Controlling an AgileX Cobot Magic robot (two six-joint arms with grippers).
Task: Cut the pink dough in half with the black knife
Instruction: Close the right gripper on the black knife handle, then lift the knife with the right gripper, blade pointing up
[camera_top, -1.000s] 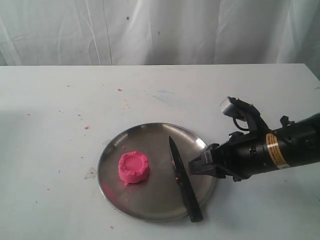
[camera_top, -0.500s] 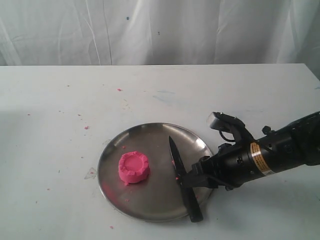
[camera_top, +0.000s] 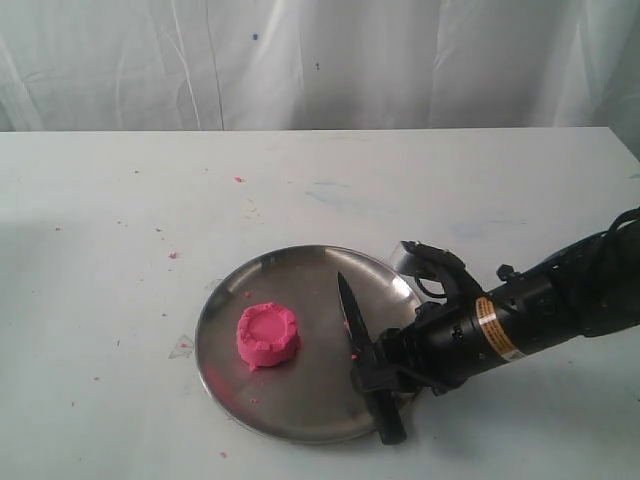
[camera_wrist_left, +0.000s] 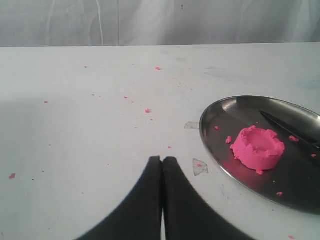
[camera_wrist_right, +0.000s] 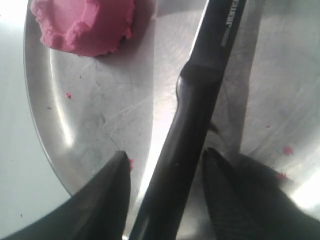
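Observation:
The black knife (camera_top: 363, 350) will roll upright and swing straight when the robot grips it, because the knife's handle lies slanted with the blade's flat side (camera_wrist_right: 220, 32) up.
The pink dough (camera_top: 267, 336) (camera_wrist_left: 258, 148) (camera_wrist_right: 85, 24) is a round puck with a dented top, lying left of centre on the steel plate (camera_top: 300, 410) (camera_wrist_left: 215, 112) (camera_wrist_right: 45, 107). The black knife (camera_top: 362, 345) (camera_wrist_right: 192, 125) lies on the plate's right part, point towards the far side, handle over the near rim. My right gripper (camera_top: 368, 374) (camera_wrist_right: 167, 159) is open, low over the plate, one finger on each side of the knife handle with gaps showing. My left gripper (camera_wrist_left: 162, 159) is shut and holds nothing, hovering over bare table apart from the plate's left edge.
Tiny pink crumbs dot the white table (camera_top: 150, 190) and the plate. A small scrap of clear tape (camera_top: 181, 347) (camera_wrist_left: 200, 166) lies by the plate's left rim. A white curtain (camera_top: 320, 60) hangs behind the table's far edge.
My right arm has moved left and down from beside the plate's right rim; its open fingers now straddle the knife handle. Knife, dough and plate have not moved.

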